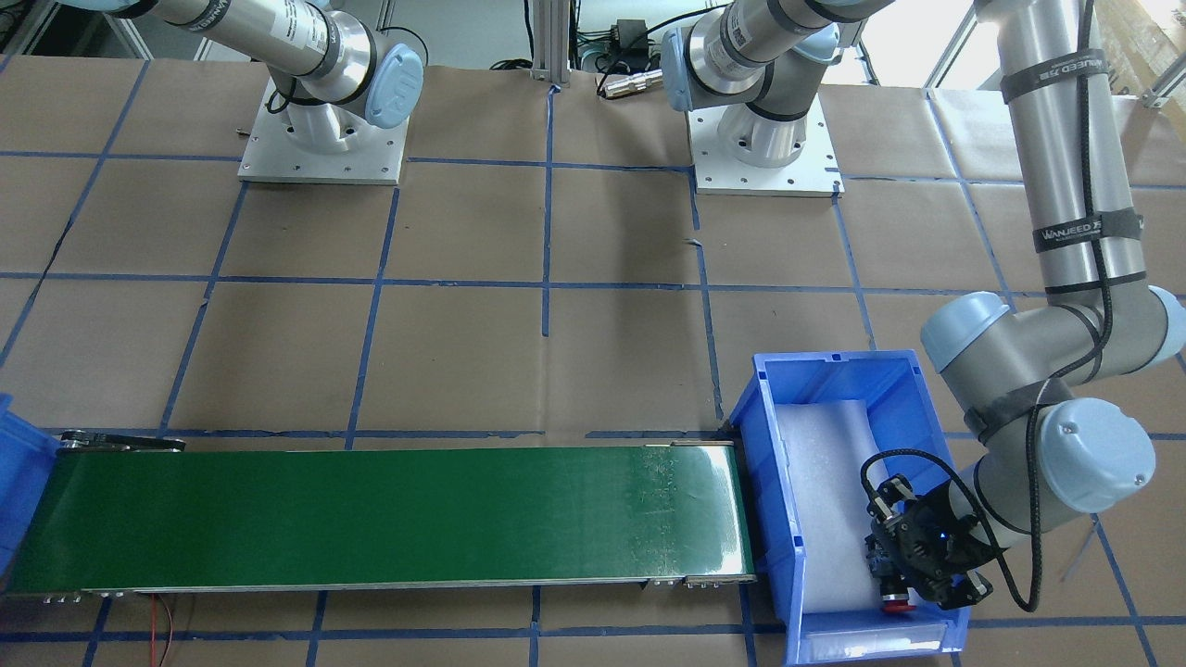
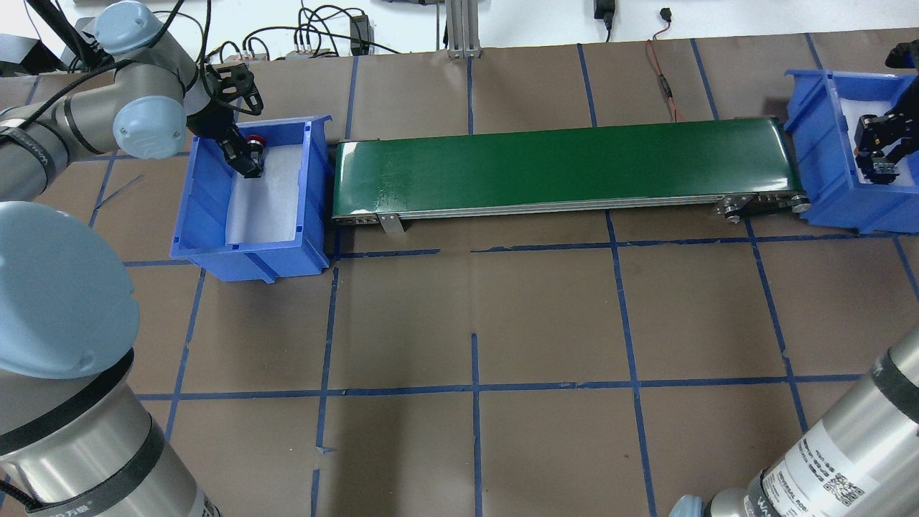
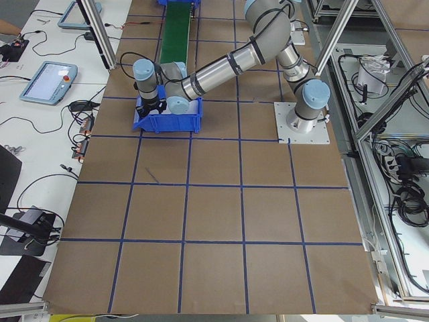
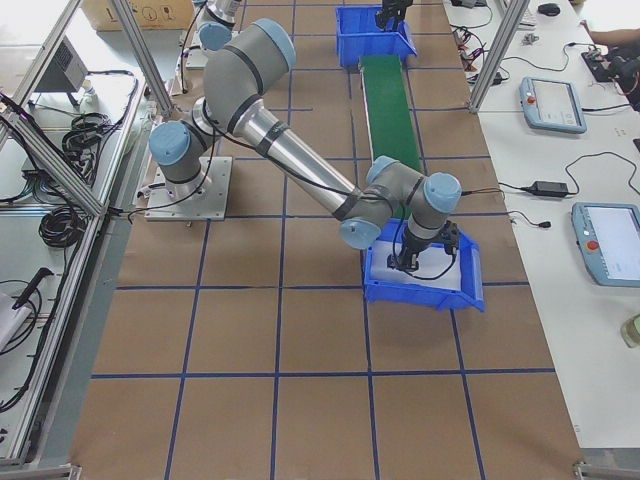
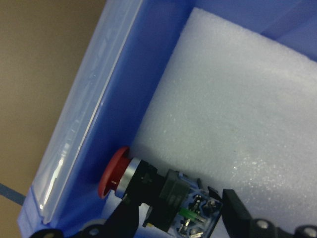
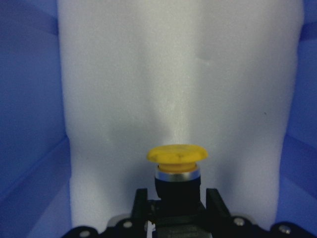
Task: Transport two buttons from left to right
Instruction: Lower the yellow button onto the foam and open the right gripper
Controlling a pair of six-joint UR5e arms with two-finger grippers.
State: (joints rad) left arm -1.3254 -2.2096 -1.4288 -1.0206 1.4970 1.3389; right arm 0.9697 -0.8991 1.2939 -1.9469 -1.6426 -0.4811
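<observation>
The red button's grey-black body [image 5: 184,204] sits too shallow between my left gripper's fingers, so next I open them, move back and reach lower toward the white foam [image 5: 212,179] before I lift.
The red button [image 5: 148,183] lies on its side on white foam in the left blue bin [image 2: 244,251], its cap against the bin's wall. My left gripper [image 5: 178,208] is down in that bin, its fingers open around the button's grey-black body; it also shows in the overhead view [image 2: 248,154]. From the front the red cap [image 1: 894,607] peeks out under the left gripper [image 1: 889,584]. My right gripper [image 6: 177,198] is shut on the yellow button [image 6: 177,156], cap forward, over the foam of the right blue bin [image 2: 818,129]. The right gripper [image 2: 879,161] hides that button from overhead.
A green conveyor belt [image 2: 560,169] runs between the two bins, with nothing on it. A red wire [image 2: 664,79] lies behind the belt. The table is brown paper with blue tape lines. Both arm bases [image 1: 324,139] stand at the robot's edge.
</observation>
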